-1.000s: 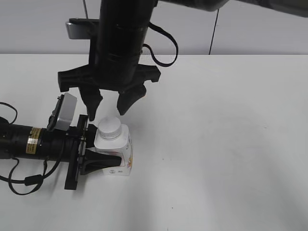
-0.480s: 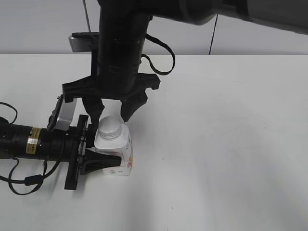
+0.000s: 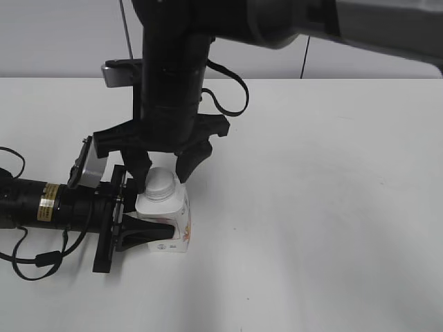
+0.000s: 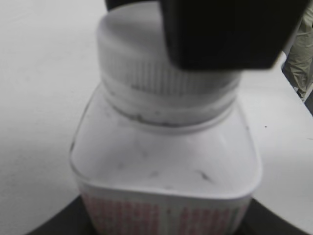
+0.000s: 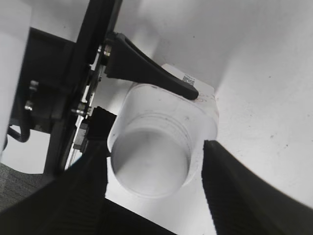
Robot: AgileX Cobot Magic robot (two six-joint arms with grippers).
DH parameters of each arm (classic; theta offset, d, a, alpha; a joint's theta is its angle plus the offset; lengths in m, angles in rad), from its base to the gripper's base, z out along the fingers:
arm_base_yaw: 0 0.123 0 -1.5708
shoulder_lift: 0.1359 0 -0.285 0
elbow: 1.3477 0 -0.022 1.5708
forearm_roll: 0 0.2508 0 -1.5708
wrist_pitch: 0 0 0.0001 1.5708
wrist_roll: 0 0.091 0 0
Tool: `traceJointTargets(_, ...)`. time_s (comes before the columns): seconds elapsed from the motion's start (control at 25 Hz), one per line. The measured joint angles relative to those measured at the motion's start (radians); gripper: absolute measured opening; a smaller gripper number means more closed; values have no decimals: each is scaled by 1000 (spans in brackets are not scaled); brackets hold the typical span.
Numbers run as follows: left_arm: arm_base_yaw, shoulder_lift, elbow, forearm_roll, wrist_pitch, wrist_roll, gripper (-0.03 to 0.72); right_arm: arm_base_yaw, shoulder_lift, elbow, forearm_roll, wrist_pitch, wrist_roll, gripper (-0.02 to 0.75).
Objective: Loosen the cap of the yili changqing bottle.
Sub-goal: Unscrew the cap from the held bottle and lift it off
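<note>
The white cap [image 3: 160, 181] has an even round rim [image 3: 160, 196], so I expect it to twist and come completely off the bottle as I turn and lift it.
The yili changqing bottle [image 3: 167, 225] stands upright on the white table, white with red and pink print low on its side. Its white cap [image 3: 160, 182] sits on the neck. My left gripper [image 3: 142, 228] comes in from the left and is shut on the bottle's body. My right gripper [image 3: 163, 170] hangs straight down over the cap, open, one finger on each side of it with small gaps. In the right wrist view the cap [image 5: 149, 164] lies between the two dark fingers [image 5: 152, 183]. In the left wrist view the bottle [image 4: 164, 166] fills the frame, a right finger covering part of the cap [image 4: 142, 63].
The white table [image 3: 318, 207] stretches to the right and front. A grey wall stands behind it. The left arm and its cable [image 3: 34, 207] lie along the table at the left edge.
My right gripper has come down from above the cap until its open fingers straddle it. The left gripper and the bottle have not moved.
</note>
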Motion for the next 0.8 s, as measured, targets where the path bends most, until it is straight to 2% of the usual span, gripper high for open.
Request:
traceJointTargets(0.24,0,0,0,0,0,0,324,0,26,0,3,0,0,480)
traceJointTargets(0.44,0,0,0,0,0,0,324,2,26,-1,4,0,1,403)
traceJointTargets(0.56,0,0,0,-1,0,0,324,2,26,-1,4,0,-8,403)
traceJointTargets(0.72,0,0,0,-1,0,0,324,2,26,-1,5,1,-146,403)
traceJointTargets(0.8,0,0,0,-1,0,-1,324,2,26,-1,4,2,-298,403)
